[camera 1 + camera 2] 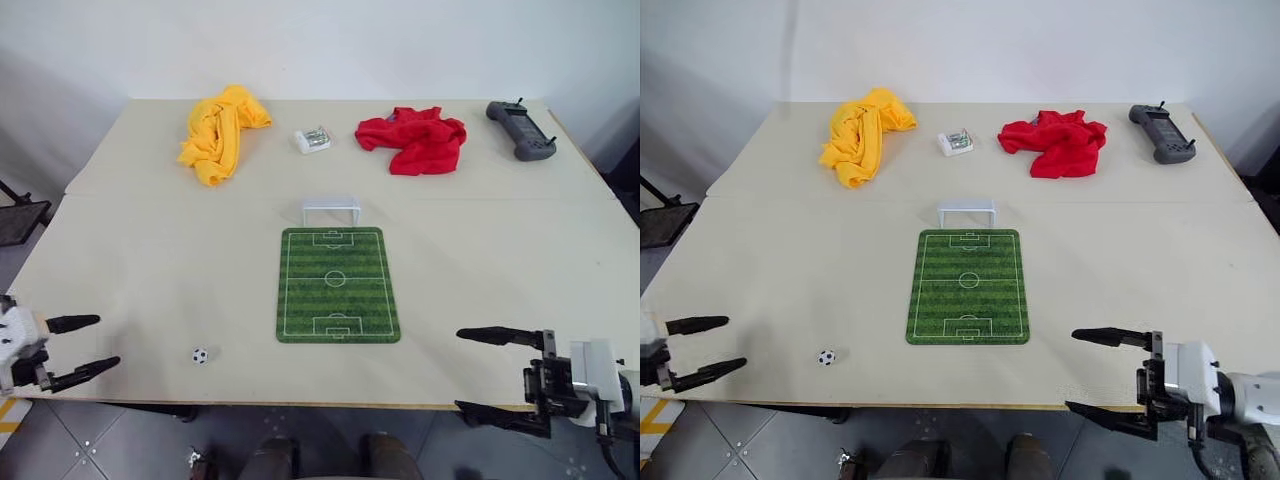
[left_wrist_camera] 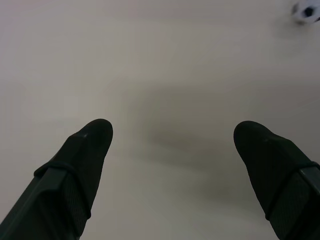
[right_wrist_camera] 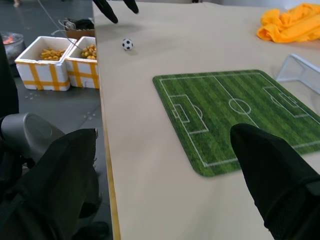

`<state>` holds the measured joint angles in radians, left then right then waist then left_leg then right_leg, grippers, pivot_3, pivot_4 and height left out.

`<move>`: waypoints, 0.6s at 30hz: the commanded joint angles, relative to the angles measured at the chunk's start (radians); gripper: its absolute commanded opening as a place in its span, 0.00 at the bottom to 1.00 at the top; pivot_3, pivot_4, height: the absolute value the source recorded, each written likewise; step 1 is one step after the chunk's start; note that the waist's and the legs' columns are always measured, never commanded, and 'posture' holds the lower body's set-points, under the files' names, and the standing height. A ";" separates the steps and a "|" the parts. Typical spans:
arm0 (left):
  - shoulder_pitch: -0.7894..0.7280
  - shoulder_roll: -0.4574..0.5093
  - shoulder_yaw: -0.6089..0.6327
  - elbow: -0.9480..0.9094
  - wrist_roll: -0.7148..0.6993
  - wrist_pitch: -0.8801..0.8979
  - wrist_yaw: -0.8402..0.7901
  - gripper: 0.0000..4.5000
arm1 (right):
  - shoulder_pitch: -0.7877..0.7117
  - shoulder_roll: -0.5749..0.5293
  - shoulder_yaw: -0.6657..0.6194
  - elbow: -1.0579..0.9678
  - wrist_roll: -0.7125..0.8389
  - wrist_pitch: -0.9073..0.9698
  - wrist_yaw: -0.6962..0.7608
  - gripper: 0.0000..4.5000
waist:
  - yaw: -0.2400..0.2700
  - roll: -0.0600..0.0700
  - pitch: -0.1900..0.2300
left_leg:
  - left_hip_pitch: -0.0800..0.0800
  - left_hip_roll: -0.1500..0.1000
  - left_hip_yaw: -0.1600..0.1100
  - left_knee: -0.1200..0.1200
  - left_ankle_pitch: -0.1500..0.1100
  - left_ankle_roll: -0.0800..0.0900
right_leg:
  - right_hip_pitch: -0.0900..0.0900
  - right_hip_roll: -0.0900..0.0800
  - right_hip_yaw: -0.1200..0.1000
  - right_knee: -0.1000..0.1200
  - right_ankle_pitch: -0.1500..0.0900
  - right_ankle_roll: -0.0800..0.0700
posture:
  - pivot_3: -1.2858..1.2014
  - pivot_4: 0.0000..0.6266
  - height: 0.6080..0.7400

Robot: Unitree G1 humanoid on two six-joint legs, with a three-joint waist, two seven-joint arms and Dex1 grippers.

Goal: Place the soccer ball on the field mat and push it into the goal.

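I expect the soccer ball to roll on past my left gripper when I push it, because the field mat is flat up to the goal.
The tiny black-and-white soccer ball lies on the beige table near the front edge, left of the field mat, which is green with white pitch lines. At the mat's far end stands the small white goal. My left gripper hovers open at the table's front left corner, a hand's width left of the ball, holding nothing. Over the front right edge my right gripper is open and empty, well right of the mat. The ball sits beyond my left fingertips in the left wrist view.
At the back of the table lie a yellow cloth, a small white box with batteries, a red cloth and a grey handheld controller. White crates with yellow contents sit on the floor beyond the table's left side.
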<state>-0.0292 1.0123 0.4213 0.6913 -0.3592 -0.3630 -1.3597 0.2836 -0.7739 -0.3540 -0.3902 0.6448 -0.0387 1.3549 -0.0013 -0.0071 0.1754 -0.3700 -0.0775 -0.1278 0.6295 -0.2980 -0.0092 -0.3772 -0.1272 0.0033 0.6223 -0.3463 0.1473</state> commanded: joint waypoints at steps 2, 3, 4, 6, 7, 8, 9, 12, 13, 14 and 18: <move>0.031 0.012 0.030 -0.064 -0.016 -0.001 0.005 0.97 | -0.034 0.052 0.029 -0.055 0.088 0.040 -0.056 1.00 | 0.001 0.000 0.000 | 0.000 0.000 0.000 0.000 0.000 0.000 | 0.000 0.000 0.000 0.000 0.000 0.000 | 0.52 0.24 1.00; 0.036 0.013 0.030 -0.069 -0.018 0.012 0.004 0.97 | -0.047 0.074 0.037 -0.078 0.124 0.048 -0.071 1.00 | 0.000 0.000 0.000 | 0.000 0.000 0.000 0.000 -0.001 -0.001 | 0.000 0.000 0.000 0.001 0.000 0.000 | 0.52 0.24 1.00; 0.035 0.008 0.034 -0.073 -0.031 0.014 -0.007 0.97 | -0.059 0.093 0.051 -0.108 0.154 0.066 -0.095 1.00 | 0.000 0.000 0.000 | 0.000 0.001 0.000 0.000 -0.001 -0.001 | -0.001 0.001 0.000 0.001 0.000 0.000 | 0.52 0.24 1.00; 0.042 0.003 0.032 -0.077 -0.043 -0.001 -0.040 0.97 | -0.082 0.132 0.088 -0.162 0.192 0.064 -0.101 1.00 | -0.002 0.001 0.000 | 0.001 0.002 0.000 0.000 -0.002 -0.002 | -0.001 0.002 0.000 0.002 0.000 0.000 | 0.52 0.24 1.00; 0.049 -0.004 0.028 -0.092 -0.053 0.004 -0.056 0.97 | -0.088 0.143 0.110 -0.184 0.193 0.062 -0.099 1.00 | -0.002 0.001 0.000 | 0.001 0.003 0.000 0.000 -0.002 -0.002 | -0.002 0.002 0.000 0.002 0.000 0.000 | 0.52 0.24 1.00; 0.060 -0.012 0.022 -0.117 -0.061 0.014 -0.066 0.97 | -0.091 0.154 0.126 -0.198 0.189 0.058 -0.100 1.00 | -0.001 0.001 0.000 | 0.000 0.003 0.000 0.000 -0.002 -0.003 | -0.002 0.003 0.000 0.002 0.000 0.000 | 0.52 0.24 1.00; 0.077 -0.021 0.011 -0.152 -0.070 0.022 -0.085 0.97 | -0.093 0.157 0.142 -0.205 0.177 0.058 -0.098 1.00 | 0.000 0.001 0.000 | 0.001 0.003 0.000 0.000 -0.002 -0.003 | -0.002 0.003 0.000 0.002 0.000 0.000 | 0.52 0.24 1.00; 0.114 -0.048 -0.008 -0.270 -0.097 0.071 -0.094 0.97 | -0.101 0.160 0.165 -0.184 0.131 0.033 -0.085 1.00 | 0.000 0.000 0.000 | 0.000 0.003 0.001 0.001 -0.003 -0.002 | -0.001 0.002 0.000 0.001 0.000 0.000 | 0.52 0.24 1.00; 0.120 -0.060 -0.013 -0.313 -0.108 0.104 -0.079 0.97 | -0.106 0.160 0.165 -0.167 0.116 0.024 -0.085 1.00 | 0.002 0.000 0.000 | 0.000 0.003 0.002 0.001 -0.003 -0.001 | -0.001 0.002 0.000 0.000 0.000 0.000 | 0.52 0.24 1.00; 0.125 -0.069 -0.014 -0.344 -0.115 0.130 -0.067 0.97 | -0.110 0.161 0.164 -0.155 0.107 0.019 -0.086 1.00 | 0.004 0.000 0.000 | 0.000 0.003 0.002 0.001 -0.003 -0.001 | 0.000 0.002 0.000 0.000 0.000 0.000 | 0.52 0.24 1.00; 0.138 -0.122 -0.038 -0.472 -0.141 0.195 -0.042 0.97 | -0.116 0.153 0.152 -0.123 0.095 0.017 -0.094 1.00 | 0.003 0.000 0.000 | 0.001 0.003 0.001 0.001 -0.003 -0.001 | 0.000 0.002 0.001 0.000 0.000 0.000 | 0.52 0.24 1.00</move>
<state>0.0989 0.8982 0.3826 0.2746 -0.4697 -0.1897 -1.4114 0.1701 -0.6181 -0.1803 -0.5071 0.7430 -0.0027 1.2623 0.0018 -0.0067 0.1756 -0.3695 -0.0746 -0.1262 0.6310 -0.3010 -0.0104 -0.3774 -0.1248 0.0041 0.6224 -0.3461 0.1475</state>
